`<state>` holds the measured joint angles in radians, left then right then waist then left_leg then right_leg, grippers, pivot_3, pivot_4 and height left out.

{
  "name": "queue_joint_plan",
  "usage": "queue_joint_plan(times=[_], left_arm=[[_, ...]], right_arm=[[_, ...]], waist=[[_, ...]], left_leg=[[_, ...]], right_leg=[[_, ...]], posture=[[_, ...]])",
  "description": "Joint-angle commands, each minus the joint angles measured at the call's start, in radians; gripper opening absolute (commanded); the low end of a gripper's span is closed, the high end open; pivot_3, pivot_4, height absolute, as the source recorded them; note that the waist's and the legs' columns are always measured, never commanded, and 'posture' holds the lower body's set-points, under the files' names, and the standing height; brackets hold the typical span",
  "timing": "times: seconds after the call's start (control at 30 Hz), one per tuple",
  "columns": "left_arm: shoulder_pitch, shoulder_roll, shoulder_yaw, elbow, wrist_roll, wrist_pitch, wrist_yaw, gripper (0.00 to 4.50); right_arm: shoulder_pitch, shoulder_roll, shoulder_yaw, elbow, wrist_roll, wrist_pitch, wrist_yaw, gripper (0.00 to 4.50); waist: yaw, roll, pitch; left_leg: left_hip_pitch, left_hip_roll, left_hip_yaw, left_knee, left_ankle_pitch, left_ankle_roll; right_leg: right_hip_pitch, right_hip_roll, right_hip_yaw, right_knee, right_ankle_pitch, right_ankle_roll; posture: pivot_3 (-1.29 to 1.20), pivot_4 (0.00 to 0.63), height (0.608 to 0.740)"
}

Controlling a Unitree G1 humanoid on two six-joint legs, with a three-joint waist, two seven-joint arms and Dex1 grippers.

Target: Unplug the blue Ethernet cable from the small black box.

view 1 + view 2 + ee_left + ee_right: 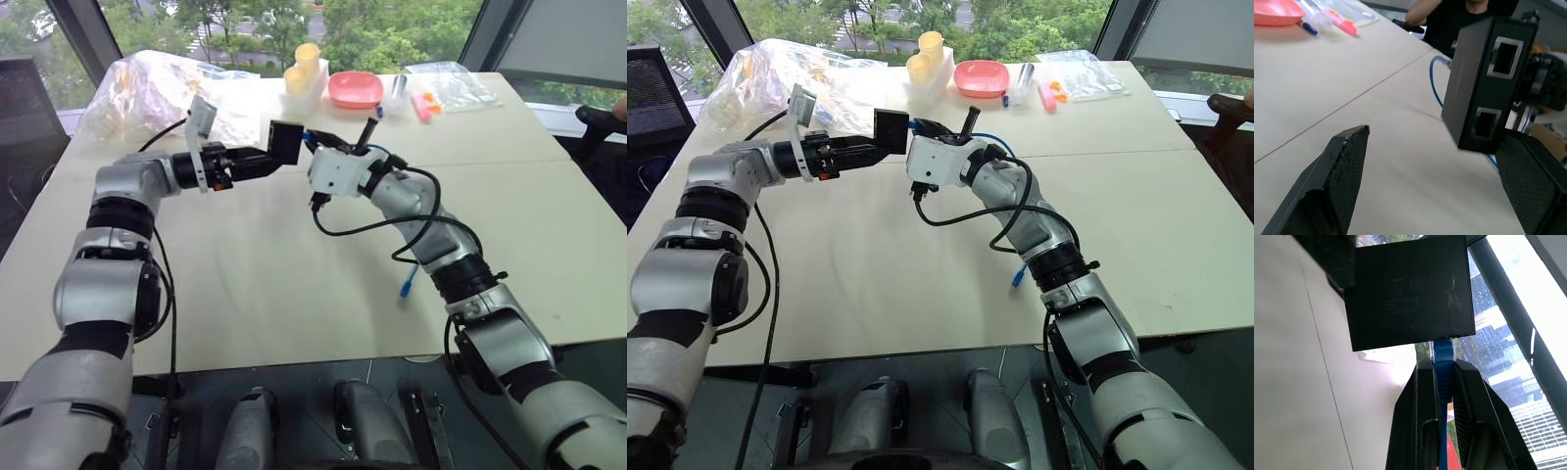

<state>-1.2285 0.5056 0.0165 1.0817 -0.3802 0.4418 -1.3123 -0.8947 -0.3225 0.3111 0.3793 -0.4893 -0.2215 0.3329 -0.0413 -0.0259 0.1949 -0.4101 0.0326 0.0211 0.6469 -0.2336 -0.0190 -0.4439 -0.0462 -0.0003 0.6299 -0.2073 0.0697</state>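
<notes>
I am holding up the small black box only by the plug in my right gripper [1443,351]. My left gripper should grip the box [286,142] firmly before my right gripper pulls the plug.
The small black box [286,142] hangs in the air above the middle of the table, with the blue Ethernet cable [1442,350] plugged into one edge. My right gripper [1442,363] is shut on the cable just behind its plug and carries the box. The rest of the blue cable [407,284] trails down along my right arm to the table. My left gripper [270,155] reaches in level from the left, open. In the left wrist view the box [1484,83] stands between the two fingers [1344,171], near one of them, and its near edge shows two empty ports.
At the table's far edge are a pink bowl [355,88], stacked yellow cups [306,61], markers [423,106] and clear plastic bags [147,88]. A person [1469,14] sits beyond the table. A dark chair [602,122] stands at the right.
</notes>
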Motion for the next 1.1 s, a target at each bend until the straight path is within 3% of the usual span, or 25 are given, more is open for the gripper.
queue_joint_plan(times=[0.03,0.23,0.33,0.37,0.47,0.57,0.63,0.67,0.7,0.77,0.83,0.97,1.1], left_arm=[[-0.04,-0.003,0.032,-0.006,0.011,-0.02,-0.022,4.07],[-0.046,-0.01,0.05,0.004,0.03,-0.037,-0.016,4.07],[-0.039,-0.017,0.06,0.004,0.033,-0.044,-0.024,3.25],[-0.038,-0.018,0.063,0.003,0.035,-0.043,-0.027,2.77],[-0.034,-0.021,0.067,-0.002,0.038,-0.037,-0.036,2.11],[-0.033,-0.024,0.073,-0.004,0.043,-0.035,-0.039,1.04],[-0.029,-0.027,0.071,-0.004,0.05,-0.038,-0.04,0.55],[-0.027,-0.028,0.07,-0.003,0.054,-0.038,-0.037,0.53],[-0.024,-0.03,0.066,0.0,0.062,-0.043,-0.025,0.53],[-0.022,-0.033,0.069,0.009,0.072,-0.054,0.009,0.53],[-0.019,-0.035,0.076,0.01,0.078,-0.069,0.026,0.53],[-0.02,-0.031,0.123,0.017,0.038,-0.026,0.019,0.53],[-0.017,-0.028,0.18,-0.053,-0.066,0.195,-0.12,0.53]], right_arm=[[-0.002,0.006,0.008,-0.056,-0.007,0.005,0.001,0.03],[0.002,0.005,0.026,-0.056,-0.015,0.009,0.004,0.03],[0.004,0.007,0.03,-0.062,-0.017,0.011,0.005,0.0],[0.004,0.008,0.032,-0.064,-0.018,0.013,0.006,0.0],[0.007,0.009,0.038,-0.072,-0.021,0.016,0.008,0.0],[0.011,0.009,0.045,-0.081,-0.024,0.019,0.014,0.0],[0.013,0.011,0.047,-0.09,-0.022,0.026,0.021,0.0],[0.016,0.013,0.046,-0.096,-0.012,0.031,0.033,0.0],[0.021,0.015,0.037,-0.107,0.011,0.041,0.051,0.71],[0.034,0.013,0.023,-0.132,0.047,0.061,0.091,1.29],[0.079,-0.015,0.002,-0.179,0.076,0.074,0.125,2.27],[0.23,0.044,-0.143,-0.313,0.358,0.315,0.225,4.46],[0.333,0.244,-0.385,-0.517,0.954,0.823,0.254,4.46]], waist=[[-0.001,0.0,0.0],[-0.003,0.0,0.0],[-0.002,0.0,0.0],[-0.002,0.0,0.0],[-0.002,0.0,0.0],[-0.001,0.0,0.0],[-0.001,0.0,0.0],[-0.001,0.0,0.0],[-0.001,0.0,0.0],[-0.003,0.0,0.0],[-0.002,0.0,0.0],[0.005,0.0,0.0],[-0.001,0.0,0.0]], left_leg=[[0.0,0.0,0.0,0.0,0.0,0.0],[0.0,0.0,-0.001,0.0,0.0,0.0],[0.0,0.0,0.0,0.0,0.0,0.0],[0.0,0.0,0.0,0.0,0.0,0.0],[0.0,0.0,0.0,0.0,0.0,0.0],[0.0,0.0,0.0,0.0,0.0,0.0],[0.0,0.0,0.0,0.0,0.0,0.0],[0.0,0.0,0.0,0.0,0.0,0.0],[0.0,0.0,0.0,0.0,0.0,0.0],[0.0,0.0,-0.001,0.0,0.0,0.0],[0.0,0.0,-0.001,0.0,0.0,0.0],[0.0,0.0,-0.001,0.0,0.0,0.0],[0.0,0.0,-0.001,0.001,0.0,0.0]], right_leg=[[0.0,0.0,0.0,0.0,0.0,0.0],[0.0,0.001,0.0,0.001,0.0,0.0],[0.0,0.0,0.0,0.001,0.0,0.0],[0.0,0.0,0.0,0.0,0.0,0.0],[0.0,0.0,0.0,0.0,0.0,0.0],[0.0,0.0,0.0,0.0,0.0,0.0],[0.0,0.0,0.0,0.0,0.0,0.0],[0.0,0.0,0.0,0.0,0.0,0.0],[0.0,0.0,0.0,0.0,0.0,0.0],[0.0,0.0,0.0,0.001,0.0,0.0],[0.0,0.0,0.0,0.001,0.0,0.0],[0.0,0.0,0.0,0.0,0.0,0.001],[0.001,0.0,0.0,0.001,0.0,0.001]], posture=[[0.0,0.15,0.74],[0.0,0.15,0.74],[0.0,0.15,0.74],[0.0,0.15,0.74],[0.0,0.15,0.74],[0.0,0.15,0.74],[0.0,0.15,0.74],[0.0,0.15,0.74],[0.0,0.15,0.74],[0.0,0.15,0.74],[0.0,0.15,0.74],[0.0,0.15,0.74],[0.0,0.15,0.74]])
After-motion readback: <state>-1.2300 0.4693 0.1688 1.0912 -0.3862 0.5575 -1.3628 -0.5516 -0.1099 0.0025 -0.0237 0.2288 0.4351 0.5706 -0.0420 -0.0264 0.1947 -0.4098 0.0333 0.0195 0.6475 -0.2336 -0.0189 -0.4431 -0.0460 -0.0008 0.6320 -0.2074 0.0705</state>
